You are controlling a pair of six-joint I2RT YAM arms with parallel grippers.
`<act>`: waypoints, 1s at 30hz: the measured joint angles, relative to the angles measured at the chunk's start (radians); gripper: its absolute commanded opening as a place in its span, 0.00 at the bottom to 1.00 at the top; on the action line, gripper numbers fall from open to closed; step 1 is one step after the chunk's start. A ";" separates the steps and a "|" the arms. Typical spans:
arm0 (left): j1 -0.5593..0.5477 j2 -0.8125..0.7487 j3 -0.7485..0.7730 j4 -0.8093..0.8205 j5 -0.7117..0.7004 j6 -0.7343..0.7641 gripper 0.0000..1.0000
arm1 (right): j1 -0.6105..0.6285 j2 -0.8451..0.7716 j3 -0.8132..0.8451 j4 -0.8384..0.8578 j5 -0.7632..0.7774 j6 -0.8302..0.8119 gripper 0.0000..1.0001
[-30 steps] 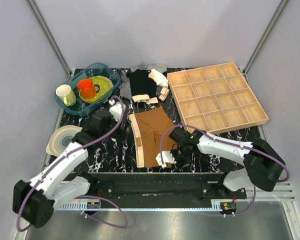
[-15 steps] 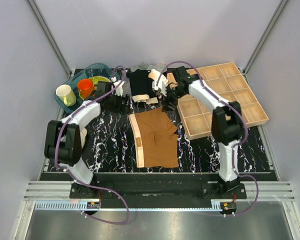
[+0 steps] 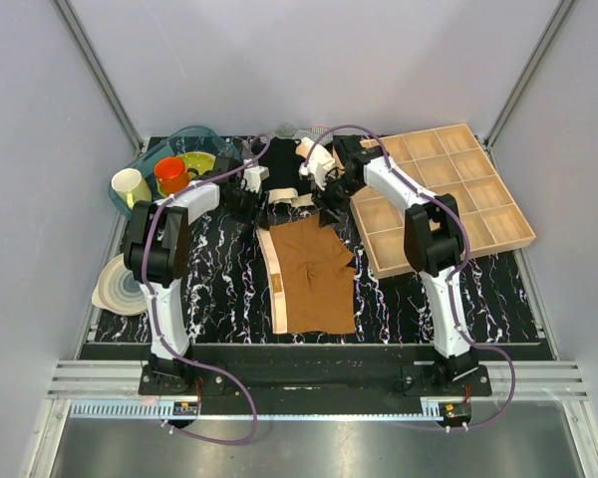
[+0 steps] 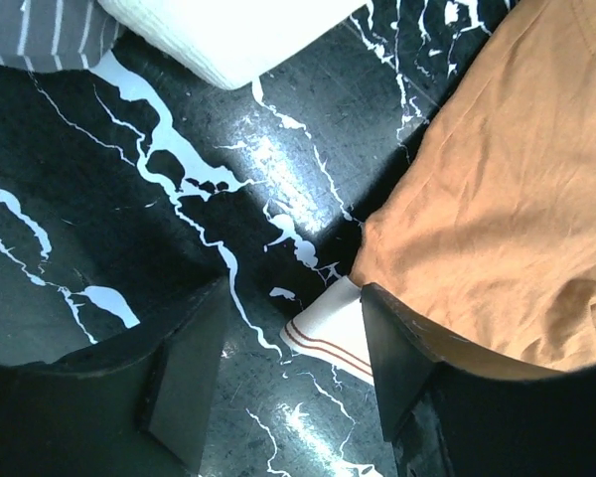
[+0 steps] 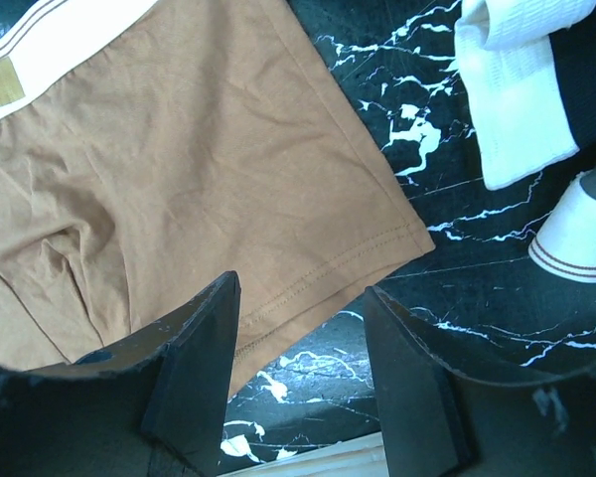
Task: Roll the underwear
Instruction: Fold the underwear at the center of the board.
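Note:
My right gripper is straddling the leg's hem (image 5: 303, 318) short of the hem's far corner. Next, my right gripper moves over to that corner (image 5: 420, 242) and pinches it before folding.
The rust-brown underwear (image 3: 317, 274) lies flat on the black marble table, its pale beige waistband (image 3: 275, 284) along the left side. My left gripper (image 3: 251, 202) is open and empty at the far left corner. In the left wrist view its fingers straddle the waistband corner (image 4: 323, 336), with the brown fabric (image 4: 497, 219) to the right. My right gripper (image 3: 329, 206) is open and empty at the far right corner. In the right wrist view it (image 5: 303, 368) straddles the hem of a leg of the underwear (image 5: 179, 169).
A wooden compartment tray (image 3: 434, 194) stands at the right, its edge just beside my right fingers (image 5: 308, 465). A black garment with beige band (image 3: 279, 164) and pale cloths (image 5: 517, 99) lie behind. A blue basin (image 3: 140, 204) with cups sits far left, and stacked plates (image 3: 120, 284) lie left.
The right arm has swung from the near side of the underwear to its far side. In the last half second both grippers have closed in on the far corners. The underwear has not moved.

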 measured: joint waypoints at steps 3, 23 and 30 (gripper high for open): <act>0.000 0.010 0.017 -0.019 0.020 0.007 0.55 | -0.001 0.021 0.031 -0.010 0.006 0.015 0.61; 0.000 0.016 0.025 -0.108 0.056 0.025 0.12 | -0.017 0.217 0.274 -0.047 0.072 0.159 0.58; 0.000 0.021 0.029 -0.112 0.055 0.024 0.11 | -0.018 0.251 0.308 -0.069 0.072 0.169 0.50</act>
